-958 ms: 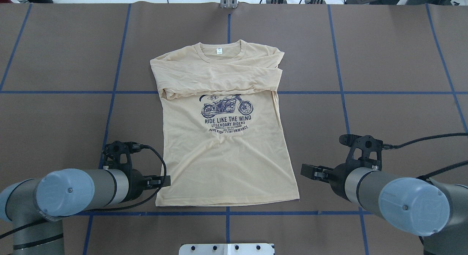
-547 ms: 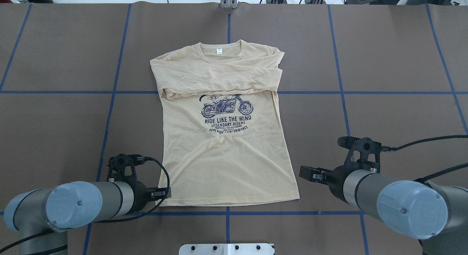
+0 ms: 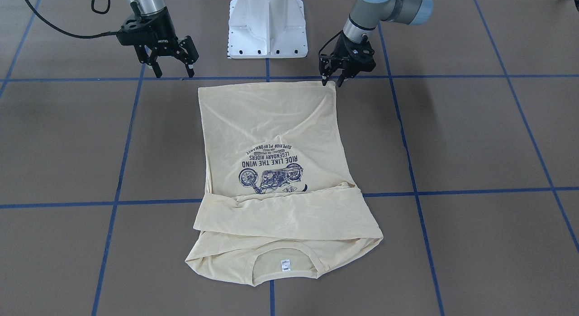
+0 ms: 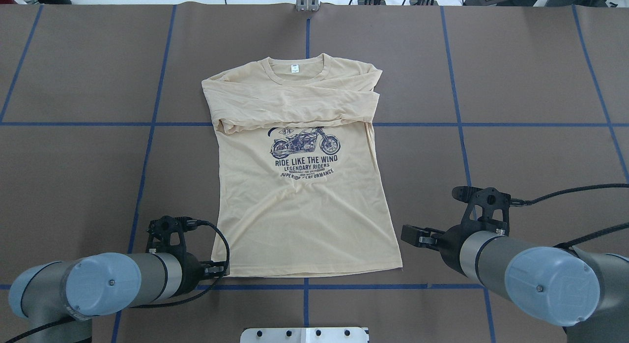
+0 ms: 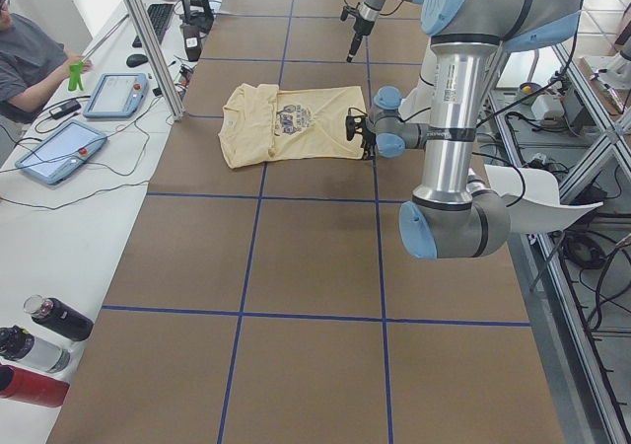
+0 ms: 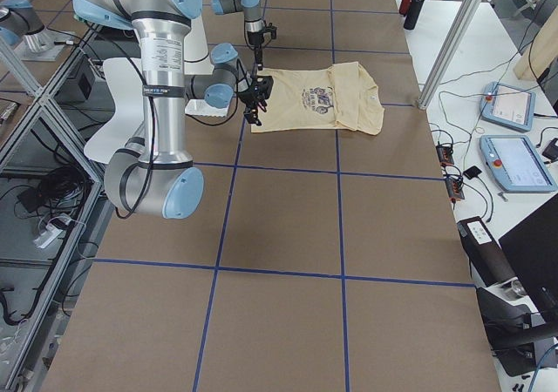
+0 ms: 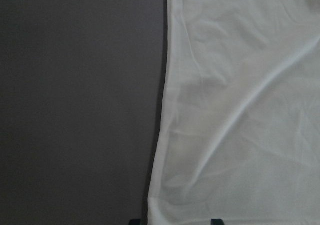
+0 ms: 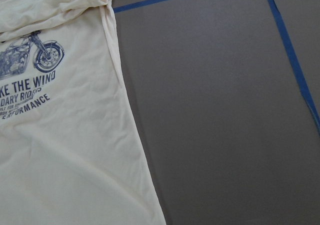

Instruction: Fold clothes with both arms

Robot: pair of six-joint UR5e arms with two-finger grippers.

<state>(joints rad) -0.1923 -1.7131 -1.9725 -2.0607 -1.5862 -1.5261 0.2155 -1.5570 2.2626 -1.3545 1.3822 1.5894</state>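
The whole shirt will slide along and keep the folded sleeves in place when the robot pulls the shirt's hem, since the sleeves lie flat across the shirt's chest.
The cream-yellow shirt lies flat on the brown table, print up, collar at the far side, both sleeves folded across the chest. My left gripper is low at the shirt's near-left hem corner. It is open, and in the front view its fingers straddle that corner. The left wrist view shows the shirt's side edge running between two fingertips. My right gripper is open and empty, apart from the near-right hem corner. It also shows in the overhead view. The right wrist view shows the shirt and bare table.
The white pedestal base stands at the near edge between the arms. Blue tape lines cross the brown table. A metal post stands at the far edge. In the left side view an operator, tablets and bottles are beside the table.
My left gripper has moved toward the robot's side along the shirt's left edge, down to the hem corner. My right gripper has shifted slightly the same way. The shirt has not moved.
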